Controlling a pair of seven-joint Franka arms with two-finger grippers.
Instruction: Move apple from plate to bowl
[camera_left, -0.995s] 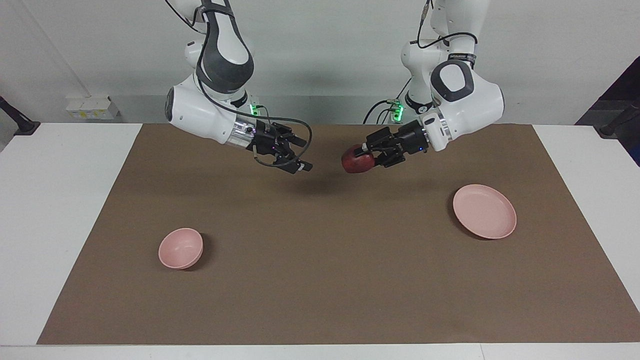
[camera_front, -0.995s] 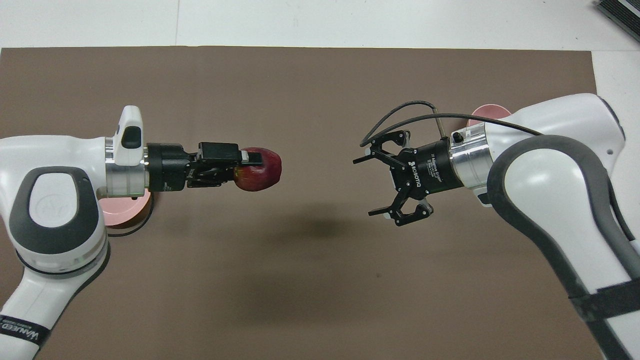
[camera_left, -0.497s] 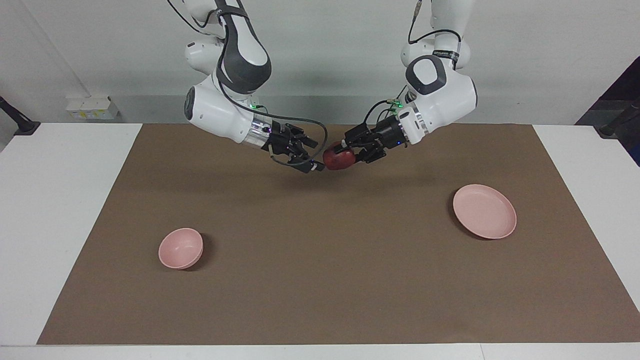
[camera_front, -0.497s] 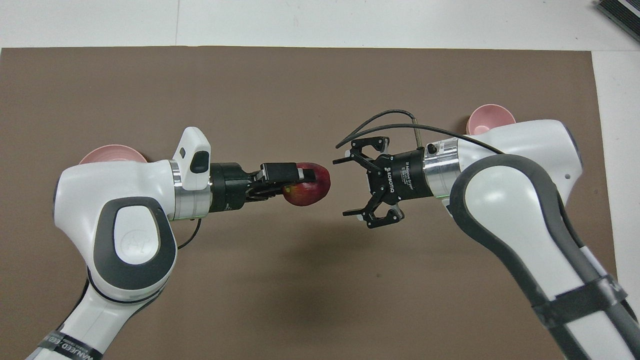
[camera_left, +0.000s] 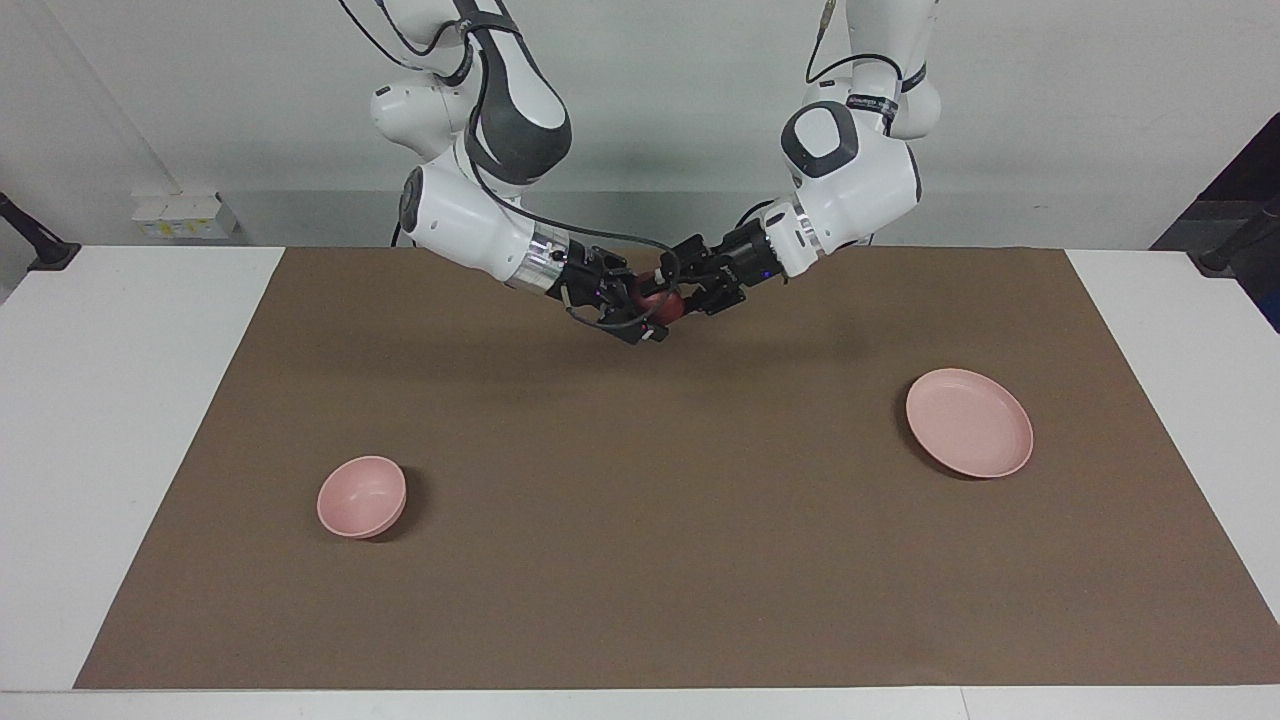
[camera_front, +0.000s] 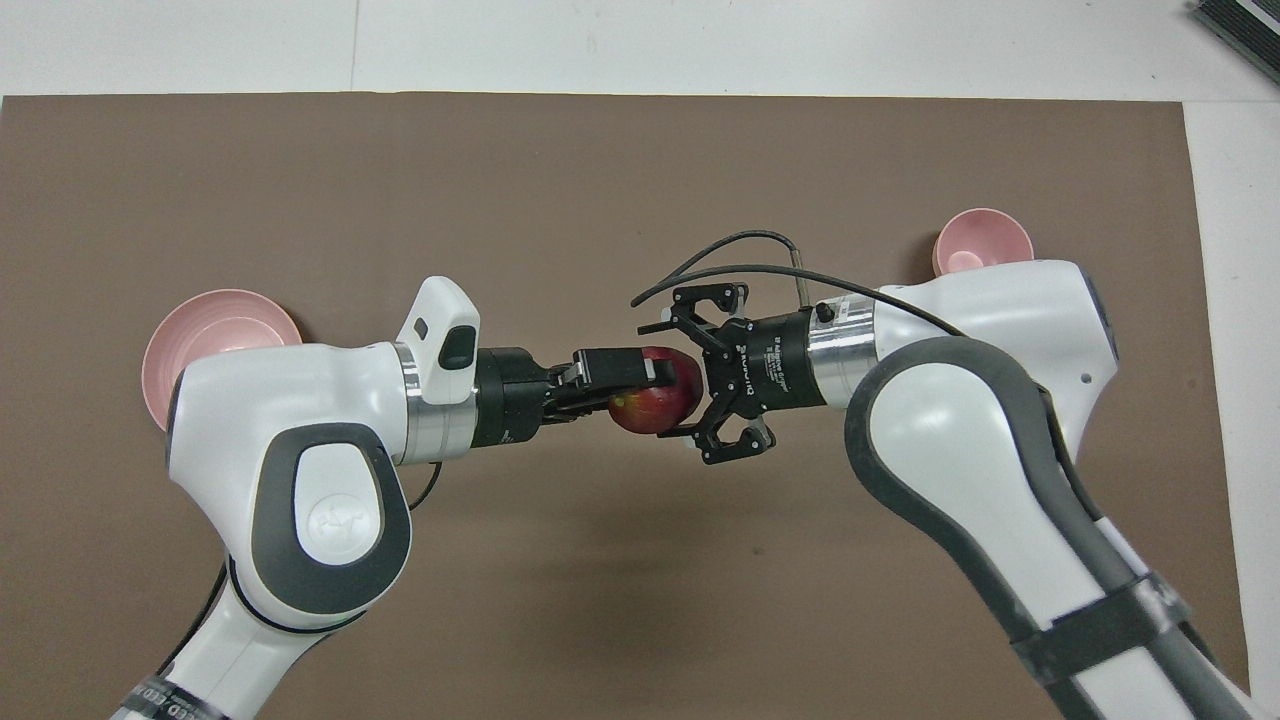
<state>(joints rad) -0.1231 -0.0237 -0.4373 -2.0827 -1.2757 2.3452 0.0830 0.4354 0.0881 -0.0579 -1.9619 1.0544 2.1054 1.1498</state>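
My right gripper should close on the apple (camera_front: 654, 408), which my left gripper holds far from the bowl (camera_left: 361, 497), before my left gripper opens and backs away.
The dark red apple (camera_left: 668, 303) hangs in the air over the middle of the brown mat, near the robots' edge. My left gripper (camera_left: 678, 292) is shut on it; it also shows in the overhead view (camera_front: 658, 384), on the apple (camera_front: 648, 410). My right gripper (camera_left: 643, 303) is open, and in the overhead view (camera_front: 682, 375) its fingers stand on either side of the apple. I cannot tell whether they touch it. The pink plate (camera_left: 968, 422) lies empty toward the left arm's end. The pink bowl (camera_left: 362, 496) stands empty toward the right arm's end.
The brown mat (camera_left: 640, 560) covers most of the white table (camera_left: 120, 420). In the overhead view the left arm hides part of the plate (camera_front: 205, 330), and the bowl (camera_front: 982, 240) shows just past the right arm.
Both arms have moved toward each other over the mat's middle. The left gripper brought the apple across, and the open right gripper closed the gap and now has its fingers around the apple.
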